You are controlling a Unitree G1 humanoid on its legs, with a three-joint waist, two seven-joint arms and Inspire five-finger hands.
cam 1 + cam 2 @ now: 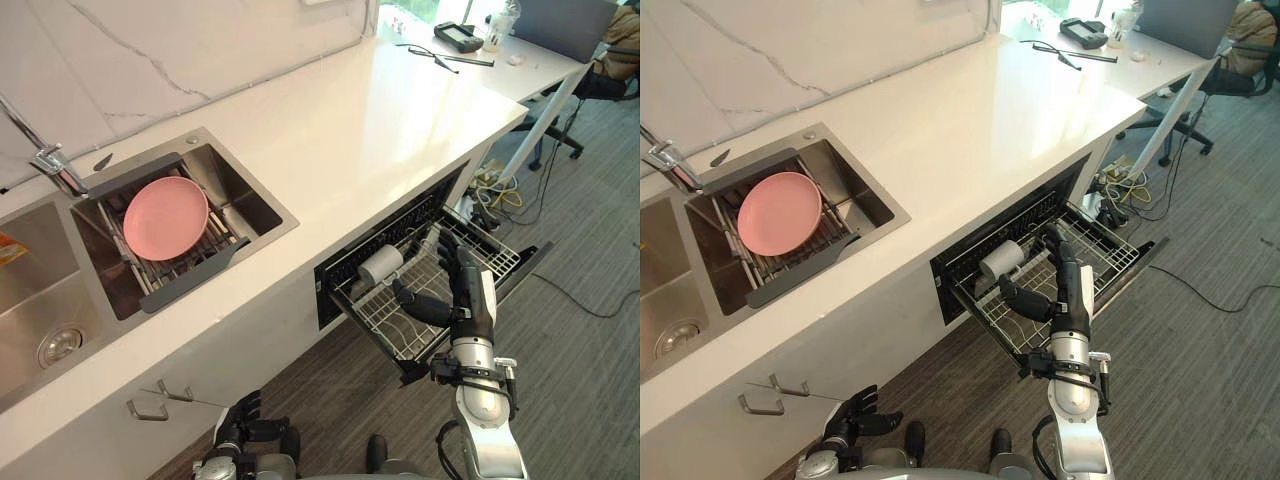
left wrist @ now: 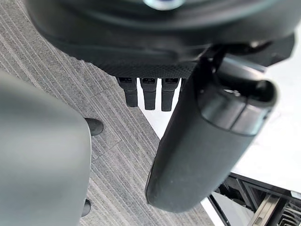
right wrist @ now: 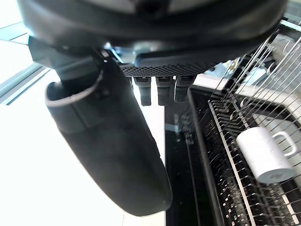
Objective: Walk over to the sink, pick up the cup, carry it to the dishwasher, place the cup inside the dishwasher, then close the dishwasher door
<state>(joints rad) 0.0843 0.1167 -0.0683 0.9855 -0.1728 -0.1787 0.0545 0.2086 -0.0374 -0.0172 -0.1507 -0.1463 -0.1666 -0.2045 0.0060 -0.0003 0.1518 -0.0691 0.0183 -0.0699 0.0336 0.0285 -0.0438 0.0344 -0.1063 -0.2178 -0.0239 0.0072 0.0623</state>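
Observation:
The low-lying pink plate (image 1: 166,218) has empty bars (image 1: 212,243) showing around it, so I should expect the drainer under it to be empty when I lift the plate.
The white cup (image 1: 380,265) lies on its side in the pulled-out wire rack (image 1: 492,256) of the open dishwasher under the counter. In the right wrist view the cup (image 3: 265,157) shows its handle, resting on the rack wires. My right hand (image 1: 468,292) hovers over the rack just to the right of the cup, open, fingers straight and thumb spread toward it, not touching it. My left hand (image 1: 245,425) hangs low by the cabinet front, open and holding nothing.
A pink plate (image 1: 165,217) rests on a drainer in the sink (image 1: 252,200), with the faucet (image 1: 50,165) behind it. The white counter (image 1: 380,110) runs to a desk (image 1: 520,65) with small items. Cables (image 1: 500,190) lie on the floor past the dishwasher.

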